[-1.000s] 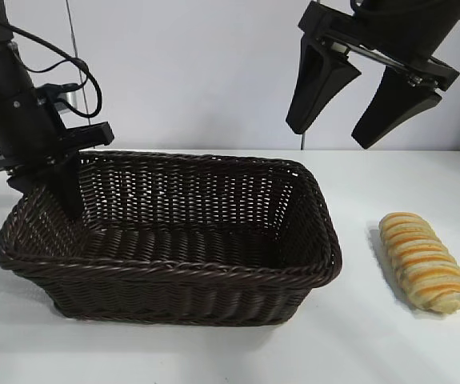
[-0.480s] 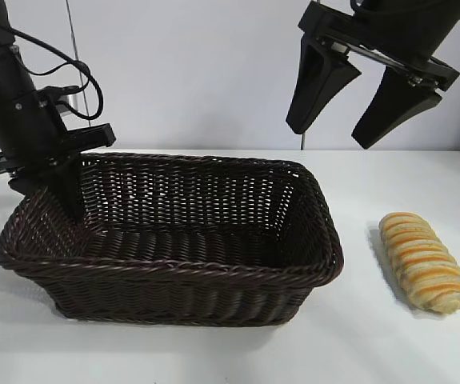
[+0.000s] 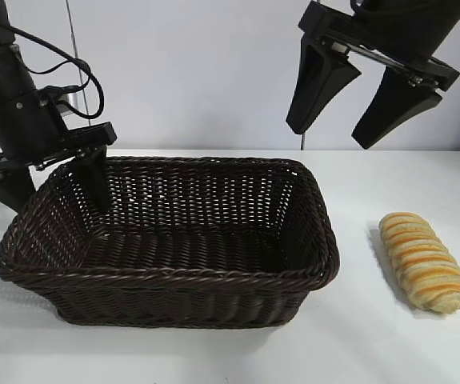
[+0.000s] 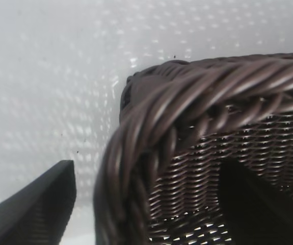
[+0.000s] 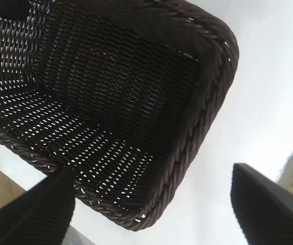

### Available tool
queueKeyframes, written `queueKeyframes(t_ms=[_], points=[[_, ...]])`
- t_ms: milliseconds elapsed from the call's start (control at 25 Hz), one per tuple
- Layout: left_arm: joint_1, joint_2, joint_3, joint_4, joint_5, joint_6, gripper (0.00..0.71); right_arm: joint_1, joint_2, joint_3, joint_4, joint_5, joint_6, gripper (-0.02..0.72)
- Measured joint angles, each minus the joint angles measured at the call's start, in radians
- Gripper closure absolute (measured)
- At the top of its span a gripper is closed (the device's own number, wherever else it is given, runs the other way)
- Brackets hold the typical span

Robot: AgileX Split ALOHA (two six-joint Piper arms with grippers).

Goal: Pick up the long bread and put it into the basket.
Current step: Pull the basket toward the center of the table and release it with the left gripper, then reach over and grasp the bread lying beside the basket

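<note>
The robot's left gripper has its fingers on both sides of the basket's rim (image 3: 50,186), far from the long bread, so the robot should lift that gripper clear and take the long bread (image 3: 426,262) with its right gripper.
The long bread (image 3: 426,262), golden-tan with orange stripes, lies on the white table to the right of the basket. The dark brown wicker basket (image 3: 190,276) stands at centre-left and holds nothing. My left gripper (image 3: 54,188) is open and straddles the basket's left rim, one finger inside and one outside. In the left wrist view the braided rim (image 4: 187,102) runs between the two fingers. My right gripper (image 3: 334,132) is open and empty, high above the gap between basket and bread. The right wrist view looks down on the basket (image 5: 197,132).
The white table (image 3: 390,344) extends in front of and to the right of the basket. A pale wall stands behind. Cables hang from the left arm (image 3: 86,80).
My left gripper has opened off the basket's left rim; its inner finger has moved right, into the basket. The basket's left end has shifted slightly. The right arm has not moved.
</note>
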Motion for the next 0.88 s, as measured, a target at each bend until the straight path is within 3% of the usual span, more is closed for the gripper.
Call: queueKeyframes(t_ms=[280, 560, 880], points=[[0.004, -0.129, 0.000, -0.003, 0.032, -0.002, 0.145, 0.000, 0.000, 0.000, 0.000, 0.000, 0.000, 0.102], [0.005, -0.217, 0.000, -0.107, 0.044, -0.001, 0.145, 0.000, 0.000, 0.000, 0.000, 0.017, 0.001, 0.102], [0.004, -0.220, 0.120, -0.214, -0.045, -0.001, 0.145, 0.000, 0.000, 0.000, 0.001, 0.018, 0.001, 0.102]])
